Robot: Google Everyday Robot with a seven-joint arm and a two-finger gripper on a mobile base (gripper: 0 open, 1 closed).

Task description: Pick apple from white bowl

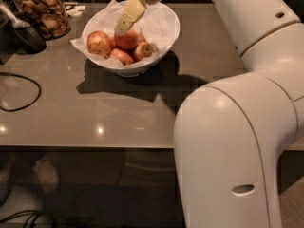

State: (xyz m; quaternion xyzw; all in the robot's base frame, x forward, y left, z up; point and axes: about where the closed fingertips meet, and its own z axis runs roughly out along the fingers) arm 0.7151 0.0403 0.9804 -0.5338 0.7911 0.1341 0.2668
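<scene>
The ends of my gripper's open fingers are still above the red apple (124,32), so next I lower them around the apple's body (126,41) before I lift.
The white bowl (164,30), lined with crinkled white paper, stands on the grey table at the back. It holds several apples. The deep red apple (128,41) lies in the middle, with a paler apple (98,42) to its left and two smaller ones (142,50) in front. My open gripper (121,30) hovers above the bowl, its tip still well above the red apple. The arm's large white links fill the right side of the view.
A glass jar of brown snacks (43,11) stands at the back left, with a dark object (23,37) beside it. A black cable (19,91) loops on the table's left. The table's front edge (85,147) runs across the middle.
</scene>
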